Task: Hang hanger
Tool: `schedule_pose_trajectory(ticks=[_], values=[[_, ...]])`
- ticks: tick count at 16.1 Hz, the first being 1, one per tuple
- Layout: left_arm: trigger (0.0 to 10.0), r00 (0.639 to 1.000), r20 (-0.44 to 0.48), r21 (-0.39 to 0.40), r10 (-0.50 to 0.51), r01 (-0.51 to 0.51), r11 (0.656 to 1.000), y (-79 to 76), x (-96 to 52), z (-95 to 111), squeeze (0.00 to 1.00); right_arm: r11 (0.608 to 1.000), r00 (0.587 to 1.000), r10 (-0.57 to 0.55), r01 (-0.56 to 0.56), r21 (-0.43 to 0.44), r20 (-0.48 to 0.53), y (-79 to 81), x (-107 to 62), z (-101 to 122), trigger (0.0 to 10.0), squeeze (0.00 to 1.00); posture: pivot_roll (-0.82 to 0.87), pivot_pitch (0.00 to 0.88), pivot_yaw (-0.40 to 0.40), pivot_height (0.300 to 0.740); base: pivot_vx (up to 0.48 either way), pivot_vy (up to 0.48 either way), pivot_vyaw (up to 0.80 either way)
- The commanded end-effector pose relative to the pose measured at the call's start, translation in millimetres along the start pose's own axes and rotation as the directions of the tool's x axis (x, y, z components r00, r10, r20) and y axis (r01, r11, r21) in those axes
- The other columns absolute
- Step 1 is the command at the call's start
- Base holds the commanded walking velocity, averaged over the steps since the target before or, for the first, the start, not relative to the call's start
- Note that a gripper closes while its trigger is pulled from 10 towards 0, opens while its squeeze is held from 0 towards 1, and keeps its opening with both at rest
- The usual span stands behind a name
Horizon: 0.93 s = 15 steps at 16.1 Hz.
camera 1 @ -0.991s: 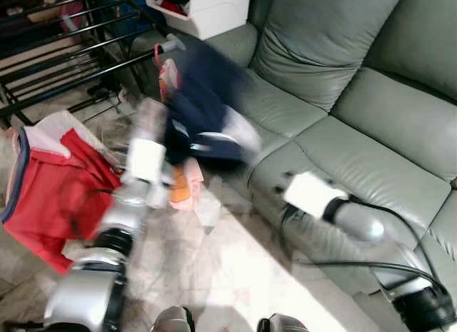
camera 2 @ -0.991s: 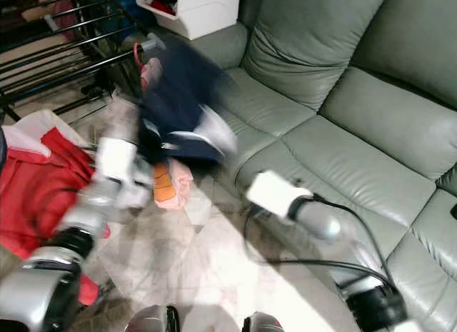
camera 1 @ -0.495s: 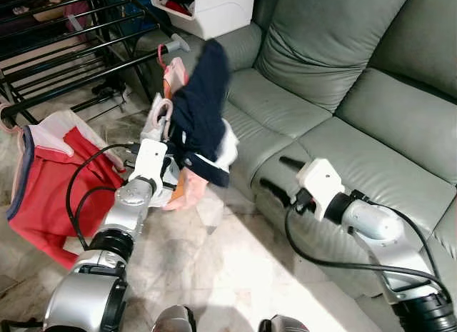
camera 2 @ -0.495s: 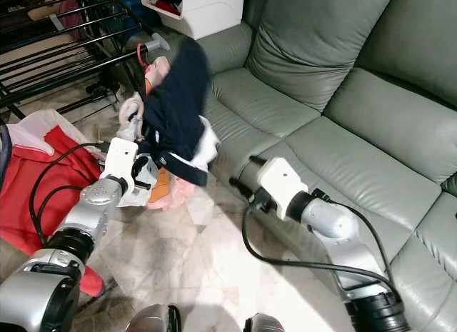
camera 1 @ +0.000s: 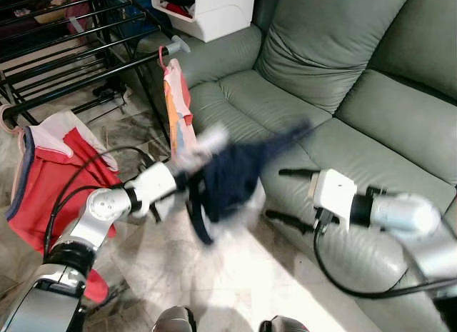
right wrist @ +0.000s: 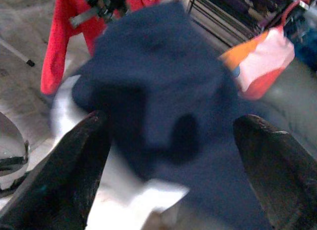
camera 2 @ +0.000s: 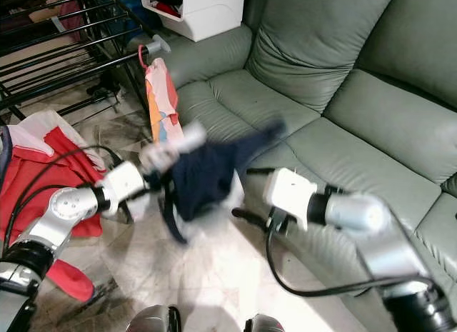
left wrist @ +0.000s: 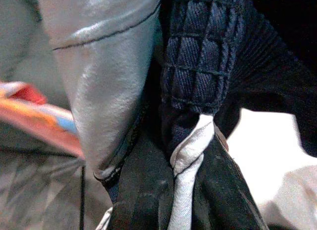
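Note:
I expect the navy garment [camera 1: 232, 176] to hang down below my right gripper when I carry it, because the loose navy end [camera 1: 289, 138] swings out limp from the bunched cloth.
A navy garment [camera 1: 228, 176] with a white lining hangs motion-blurred over the floor in front of the sofa. My left gripper [camera 1: 187, 180] is shut on its bunched cloth; the left wrist view is close on navy fabric [left wrist: 208, 57]. No hanger can be made out inside the blur. My right gripper [camera 1: 275, 194] stands open just right of the garment, apart from it. Its two black fingers [right wrist: 74, 165] are spread wide, with the navy cloth ahead of them. A pink-and-orange garment [camera 1: 178, 107] hangs from a red hook [camera 1: 158, 57] on the end of the black drying rack [camera 1: 64, 53].
The grey-green sofa [camera 1: 371, 111] runs along the right, close behind my right arm. A red garment [camera 1: 50, 182] hangs on the rack at the left. A white cabinet [camera 1: 211, 7] stands behind the sofa arm. Tiled floor lies below the grippers.
My left arm has swung the navy garment down and right, away from the rack toward the sofa, uncovering the pink-and-orange garment. My right gripper has shifted slightly right and stays open.

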<state>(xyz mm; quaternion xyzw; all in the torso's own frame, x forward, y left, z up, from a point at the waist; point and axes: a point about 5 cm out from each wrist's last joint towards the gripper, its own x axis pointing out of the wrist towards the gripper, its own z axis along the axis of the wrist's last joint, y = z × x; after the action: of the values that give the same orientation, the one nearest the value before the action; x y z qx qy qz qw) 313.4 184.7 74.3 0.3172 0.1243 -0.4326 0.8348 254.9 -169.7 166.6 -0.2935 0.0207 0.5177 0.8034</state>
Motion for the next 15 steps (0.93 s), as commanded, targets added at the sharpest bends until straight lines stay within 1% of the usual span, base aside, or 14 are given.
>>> schedule_pose_trajectory(ticks=[1,2,3,6,7,8,9,10,11,12,13,14,15], values=[[0.0,0.999,0.03,0.078,-0.033,0.031,0.996,2.2,-1.9,8.3,0.0,1.0,0.999,0.025,-0.025,-0.006,0.021,-2.0,1.2,6.5,10.0,1.0,-0.09,0.013,0.068,0.74,0.0,0.0,0.0],[0.0,0.994,0.029,0.153,-0.104,0.098,0.983,-4.2,-0.2,10.4,0.0,0.999,0.999,0.038,-0.038,-0.005,0.029,-5.1,2.0,11.0,10.0,1.0,-0.09,0.017,0.065,0.74,0.0,0.0,0.0],[0.0,0.991,0.043,0.183,-0.13,0.12,0.976,-6.6,0.9,12.8,0.0,0.999,0.999,0.045,-0.045,-0.016,0.019,-6.4,1.8,10.2,10.0,1.0,-0.09,0.017,0.065,0.74,0.0,0.0,0.0],[0.0,0.982,0.077,0.226,-0.171,0.15,0.963,-8.9,4.6,20.4,0.0,0.995,0.996,0.091,-0.09,0.032,-0.011,-7.6,0.2,2.3,10.0,1.0,-0.1,0.022,0.067,0.74,0.0,0.0,0.0],[0.0,0.979,0.093,0.24,-0.18,0.154,0.958,-9.6,6.2,24.0,0.0,0.993,0.994,0.108,-0.107,0.046,-0.026,-7.8,-0.3,-2.9,10.0,1.0,-0.1,0.022,0.067,0.74,0.0,0.0,0.0],[0.0,0.974,0.121,0.265,-0.194,0.157,0.952,-11.1,9.7,30.3,0.0,0.989,0.991,0.124,-0.12,0.082,-0.045,-10.3,0.5,-12.8,10.0,1.0,-0.1,0.024,0.069,0.74,0.0,0.0,0.0],[0.0,0.968,0.141,0.286,-0.207,0.161,0.945,-13.3,12.3,35.3,0.0,0.986,0.988,0.141,-0.134,0.1,-0.064,-12.8,3.2,-20.7,10.0,1.0,-0.1,0.024,0.069,0.74,0.0,0.0,0.0],[0.0,0.965,0.149,0.298,-0.214,0.163,0.941,-14.4,13.2,36.8,0.0,0.985,0.985,0.153,-0.145,0.097,-0.078,-13.9,5.0,-24.1,10.0,1.0,-0.1,0.024,0.069,0.74,0.0,0.0,0.0],[0.0,0.96,0.161,0.32,-0.227,0.167,0.933,-16.8,14.7,39.3,0.0,0.983,0.982,0.164,-0.154,0.103,-0.093,-18.3,10.3,-30.7,10.0,0.71,-0.09,0.02,0.067,0.74,0.0,0.0,0.0],[0.0,0.959,0.167,0.335,-0.231,0.165,0.928,-17.9,15.4,40.9,0.0,0.981,0.98,0.17,-0.158,0.11,-0.108,-21.9,15.1,-36.0,7.1,0.16,-0.09,0.019,0.065,0.74,0.0,0.0,0.0],[0.0,0.957,0.173,0.337,-0.233,0.165,0.927,-18.9,16.3,41.9,0.0,0.98,0.976,0.182,-0.17,0.101,-0.117,-25.5,20.7,-39.3,0.0,0.0,-0.08,0.016,0.061,0.74,0.0,0.0,0.0],[0.0,0.953,0.176,0.346,-0.248,0.176,0.922,-21.3,17.5,42.7,0.0,0.976,0.972,0.204,-0.193,0.096,-0.116,-28.8,29.0,-39.8,0.0,0.0,-0.08,0.016,0.06,0.74,0.0,0.0,0.0],[0.0,0.952,0.177,0.353,-0.249,0.175,0.919,-21.6,17.6,43.1,0.0,0.975,0.971,0.21,-0.199,0.096,-0.115,-29.0,30.4,-39.7,0.0,0.0,-0.08,0.016,0.06,0.74,0.0,0.0,0.0]])
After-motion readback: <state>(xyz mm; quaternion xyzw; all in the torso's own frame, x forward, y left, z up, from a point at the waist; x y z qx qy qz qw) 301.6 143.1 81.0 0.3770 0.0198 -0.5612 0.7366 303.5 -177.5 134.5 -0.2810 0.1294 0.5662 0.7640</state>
